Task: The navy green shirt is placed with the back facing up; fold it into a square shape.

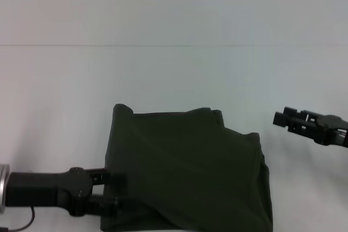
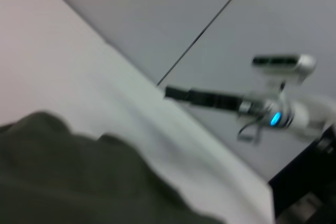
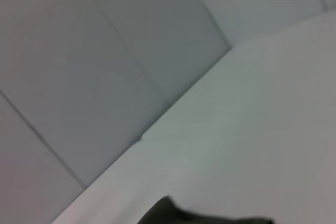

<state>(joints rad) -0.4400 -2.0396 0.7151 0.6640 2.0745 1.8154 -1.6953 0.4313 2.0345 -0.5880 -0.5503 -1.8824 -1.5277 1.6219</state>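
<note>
Next, my right gripper goes back to the shirt's corner near it, grabs that corner and pulls it square, because it stops short of the shirt's far edge.
The navy green shirt lies folded into a rough square at the near middle of the white table, plain side up, with no lettering showing. My left gripper is open at the shirt's near left edge, both fingertips above the cloth's border. My right gripper hangs above the bare table to the right of the shirt, apart from it. The shirt also shows in the left wrist view and as a dark corner in the right wrist view. The right arm's gripper shows far off in the left wrist view.
The white table runs far back to a pale wall. The shirt's near edge reaches the bottom of the head view. A dark object stands beyond the table's end in the left wrist view.
</note>
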